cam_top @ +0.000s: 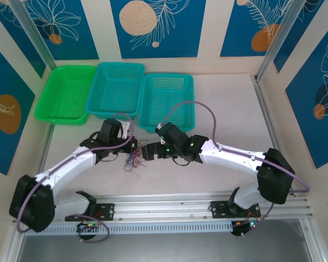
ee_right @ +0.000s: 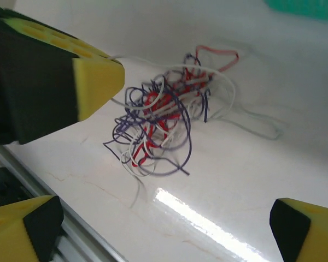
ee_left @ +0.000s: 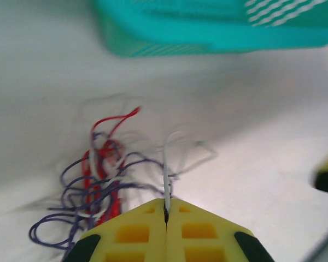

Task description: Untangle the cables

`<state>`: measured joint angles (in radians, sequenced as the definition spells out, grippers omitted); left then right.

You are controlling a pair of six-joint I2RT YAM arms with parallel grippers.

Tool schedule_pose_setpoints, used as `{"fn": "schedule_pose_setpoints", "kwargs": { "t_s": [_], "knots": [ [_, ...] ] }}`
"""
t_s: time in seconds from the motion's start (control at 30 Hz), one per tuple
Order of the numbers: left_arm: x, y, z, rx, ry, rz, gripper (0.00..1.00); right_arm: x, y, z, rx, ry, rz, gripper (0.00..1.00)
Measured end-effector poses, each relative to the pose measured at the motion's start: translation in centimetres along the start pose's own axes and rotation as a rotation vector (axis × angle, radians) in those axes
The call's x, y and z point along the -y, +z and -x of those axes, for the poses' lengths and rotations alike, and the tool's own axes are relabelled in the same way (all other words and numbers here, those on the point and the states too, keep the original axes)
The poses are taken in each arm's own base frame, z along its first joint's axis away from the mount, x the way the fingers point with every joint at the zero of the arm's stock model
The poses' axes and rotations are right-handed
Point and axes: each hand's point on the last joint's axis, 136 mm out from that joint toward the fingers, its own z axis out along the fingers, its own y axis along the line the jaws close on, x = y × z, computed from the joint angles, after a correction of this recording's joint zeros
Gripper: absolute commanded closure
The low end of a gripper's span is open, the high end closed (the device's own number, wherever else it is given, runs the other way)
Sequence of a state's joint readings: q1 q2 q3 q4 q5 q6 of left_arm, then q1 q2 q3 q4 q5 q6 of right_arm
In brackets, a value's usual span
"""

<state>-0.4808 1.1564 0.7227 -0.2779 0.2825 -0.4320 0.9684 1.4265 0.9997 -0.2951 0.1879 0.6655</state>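
Note:
The white wire (ee_right: 208, 69) in my left gripper curves back into the tangle, so next my right gripper takes hold of the wire and pulls it free into the teal basket (cam_top: 167, 101).
The cables (ee_right: 164, 120) are a small snarl of red, purple and white wires on the white table, seen from above at the tangle (cam_top: 135, 160) between the two arms. My left gripper (ee_left: 166, 210) is shut on a single white wire (ee_left: 166, 180) that rises out of the tangle (ee_left: 98, 185). Its yellow fingers (ee_right: 95, 82) show at the upper left of the right wrist view, beside the snarl. My right gripper (ee_right: 164, 232) stands wide open just short of the cables, with nothing between its fingertips. From above, the left gripper (cam_top: 131, 148) and right gripper (cam_top: 146, 152) face each other over the snarl.
Three baskets stand along the back: a green one (cam_top: 53, 112), a blue-teal one (cam_top: 117, 112) and a teal one (cam_top: 153, 123). The teal basket (ee_left: 153, 46) lies just beyond the cables. An aluminium rail (cam_top: 169, 199) runs along the near table edge.

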Motion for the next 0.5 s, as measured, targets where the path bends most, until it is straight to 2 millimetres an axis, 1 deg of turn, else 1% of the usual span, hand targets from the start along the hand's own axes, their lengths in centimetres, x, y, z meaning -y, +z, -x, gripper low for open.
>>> {"fn": "schedule_pose_setpoints", "kwargs": {
  "t_s": [0.07, 0.13, 0.2, 0.27, 0.37, 0.47, 0.5],
  "knots": [
    [2.0, -1.5, 1.2, 0.043, 0.055, -0.065, 1.00, -0.6, -1.2, 0.9, 0.052, -0.072, 0.028, 0.03],
    [3.7, -2.8, 2.1, 0.080, 0.112, -0.115, 1.00, -1.2, -2.9, 2.1, 0.127, -0.150, 0.064, 0.03],
    [5.0, -3.7, 2.4, 0.097, 0.156, -0.156, 1.00, -1.5, -4.3, 3.1, 0.198, -0.209, 0.096, 0.04],
    [6.0, -4.2, 2.3, 0.097, 0.188, -0.196, 1.00, -1.7, -5.3, 4.0, 0.264, -0.262, 0.131, 0.04],
    [7.3, -4.6, 1.7, 0.078, 0.221, -0.261, 1.00, -1.7, -5.5, 4.5, 0.331, -0.349, 0.173, 0.08],
    [8.9, -5.2, 1.3, 0.075, 0.255, -0.330, 1.00, -1.8, -4.5, 4.2, 0.357, -0.425, 0.212, 0.16],
    [9.4, -5.6, 1.3, 0.081, 0.269, -0.352, 1.00, -1.8, -4.1, 4.1, 0.358, -0.442, 0.226, 0.20]
  ]
}}
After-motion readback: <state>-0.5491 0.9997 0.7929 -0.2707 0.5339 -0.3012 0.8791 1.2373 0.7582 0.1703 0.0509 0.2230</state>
